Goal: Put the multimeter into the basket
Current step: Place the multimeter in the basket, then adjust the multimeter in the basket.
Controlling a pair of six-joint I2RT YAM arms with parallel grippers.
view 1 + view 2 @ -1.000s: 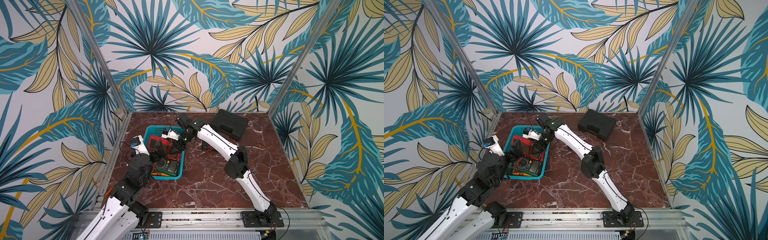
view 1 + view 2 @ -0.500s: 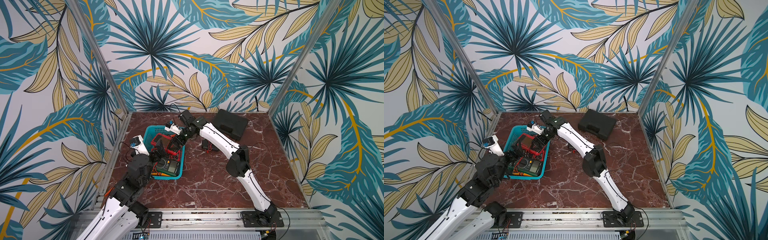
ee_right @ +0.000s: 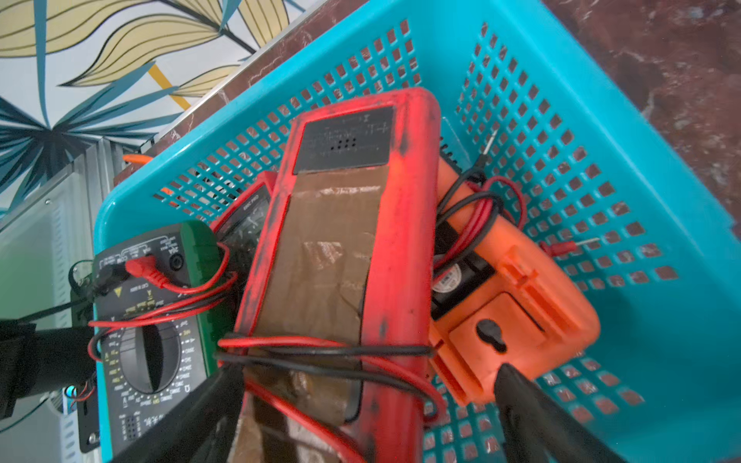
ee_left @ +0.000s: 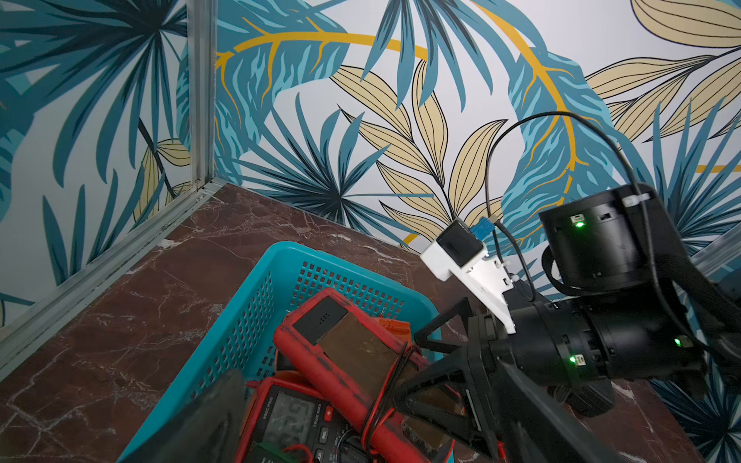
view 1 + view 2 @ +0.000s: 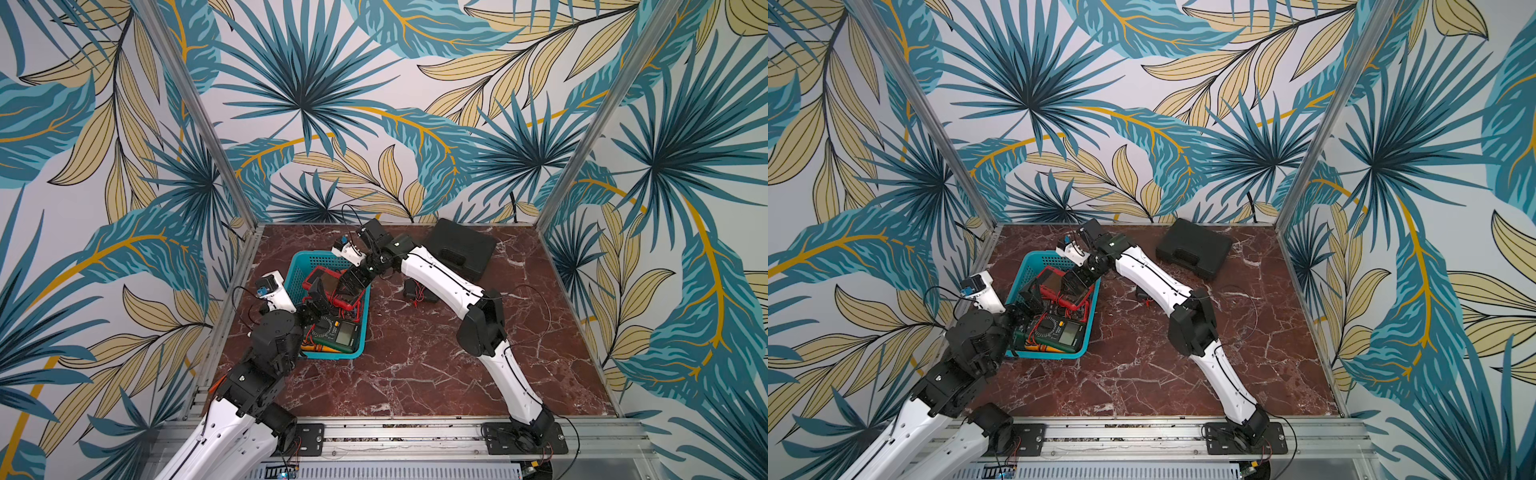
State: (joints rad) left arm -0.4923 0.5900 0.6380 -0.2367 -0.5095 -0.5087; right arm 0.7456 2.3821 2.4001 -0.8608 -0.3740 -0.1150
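Observation:
My right gripper is due to turn the taped red multimeter, because it lies at a slant across the pile. It should grab its lead-wound end and swing the multimeter square along the basket's back side.
The teal basket stands at the table's left. On top of the pile inside it lies a red multimeter, back side up, with brown tape on it and red and black leads wound round it. My right gripper is open; its fingers stand wide on either side of that meter's near end and hold nothing. At the basket's front left my left gripper hangs open and empty over the meters, and its view shows the right gripper.
Also in the basket are a green multimeter, an orange one and a red one with a display. A black case lies at the back right. A small black part with wires lies on the marble.
My right gripper has opened and let go of the taped red multimeter, which now rests on the pile in the basket. The left arm has stayed put.

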